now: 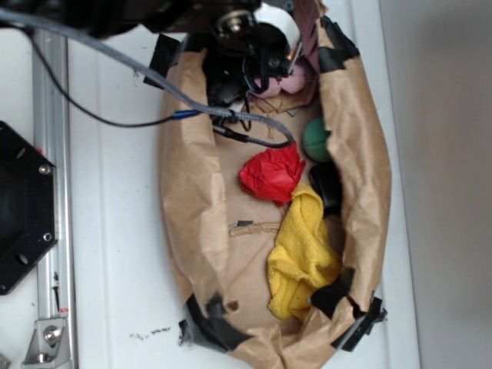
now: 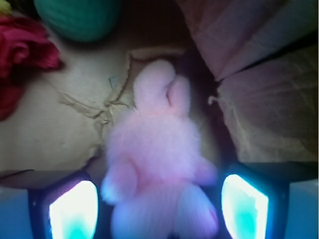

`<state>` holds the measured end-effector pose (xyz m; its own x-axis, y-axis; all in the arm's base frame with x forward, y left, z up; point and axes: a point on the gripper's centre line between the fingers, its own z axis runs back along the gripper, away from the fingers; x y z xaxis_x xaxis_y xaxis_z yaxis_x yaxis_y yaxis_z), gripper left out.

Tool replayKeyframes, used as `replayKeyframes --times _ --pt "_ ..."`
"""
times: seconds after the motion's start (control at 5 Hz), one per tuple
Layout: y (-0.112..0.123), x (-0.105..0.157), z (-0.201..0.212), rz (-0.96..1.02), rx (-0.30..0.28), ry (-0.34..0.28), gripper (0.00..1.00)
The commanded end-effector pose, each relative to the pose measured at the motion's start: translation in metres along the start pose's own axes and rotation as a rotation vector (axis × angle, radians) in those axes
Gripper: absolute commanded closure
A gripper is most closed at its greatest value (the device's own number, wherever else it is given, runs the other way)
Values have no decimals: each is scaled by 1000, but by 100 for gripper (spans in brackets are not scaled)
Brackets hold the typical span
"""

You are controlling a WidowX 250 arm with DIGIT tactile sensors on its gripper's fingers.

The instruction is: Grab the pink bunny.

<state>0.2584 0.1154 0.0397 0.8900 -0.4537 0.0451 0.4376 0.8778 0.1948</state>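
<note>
The plump ears [image 2: 162, 89] stick straight out from the bunny's head. I expect the pink bunny [image 2: 155, 154] to keep them stretched out as I lift it.
The pink bunny [image 2: 157, 154] lies on the brown paper with its ears pointing away from me. In the exterior view only part of the bunny [image 1: 286, 81] shows, under the arm at the top of the paper nest. My gripper [image 2: 158, 211] is open. Its two fingers [image 2: 75, 209] stand on either side of the bunny's lower body, with a narrow gap on each side. In the exterior view the gripper [image 1: 265, 73] is mostly hidden by the black wrist.
A green ball [image 1: 316, 139] lies just beyond the bunny, and also shows in the wrist view [image 2: 79, 17]. A red wad of cloth [image 1: 272, 173], a yellow towel [image 1: 302, 257] and a black object [image 1: 326, 187] lie in the paper nest [image 1: 192, 192]. A crumpled paper wall [image 2: 259, 84] rises on the right.
</note>
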Motion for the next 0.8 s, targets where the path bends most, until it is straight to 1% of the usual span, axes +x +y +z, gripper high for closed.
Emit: replayKeyframes --times 0.0,0.2,0.4,0.6 --pt "7 2 -30 -16 -17 43 0" --pt "0 20 -43 -29 -48 63 100" --pt "-2 26 -37 -29 -59 54 100" --pt "-1 26 -4 47 -38 47 100"
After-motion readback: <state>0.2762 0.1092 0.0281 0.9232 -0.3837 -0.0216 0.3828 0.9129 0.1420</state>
